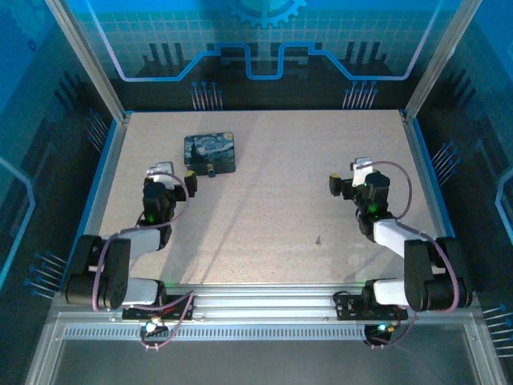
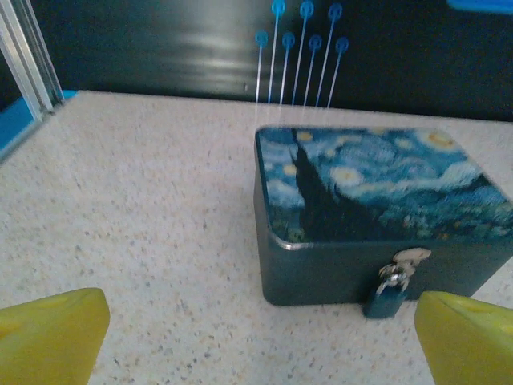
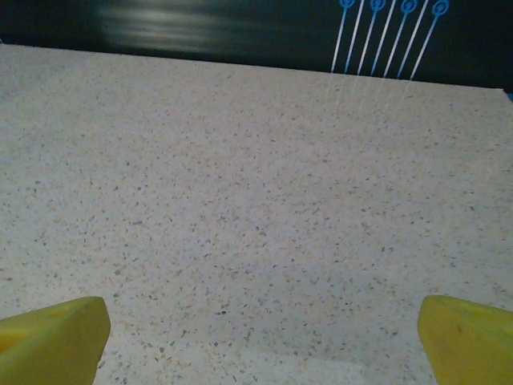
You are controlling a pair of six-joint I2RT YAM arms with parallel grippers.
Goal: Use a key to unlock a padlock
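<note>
The robot's left gripper needs to push the tin box by its outer end (image 1: 187, 153) toward the middle first, because the padlock (image 1: 211, 170) hangs far from the key and the right gripper.
The padlock (image 2: 385, 298), small and dark blue with a pale shackle, hangs from the hasp on the front of a starry-night tin box (image 2: 377, 200). My left gripper (image 2: 260, 337) is open just short of the box, and the padlock sits close to its right yellow finger (image 2: 465, 337). From above, the padlock (image 1: 212, 170) is right of the left gripper (image 1: 189, 180). The key (image 1: 318, 239) is a thin dark sliver lying alone on the table's middle right. My right gripper (image 1: 333, 183) is open over bare table, behind the key, with nothing between its fingers (image 3: 48, 341).
The box (image 1: 210, 154) stands at the back left of the speckled table (image 1: 272, 200). Blue rails and metal posts border the table on the left, right and back. Both arm bases sit at the near edge.
</note>
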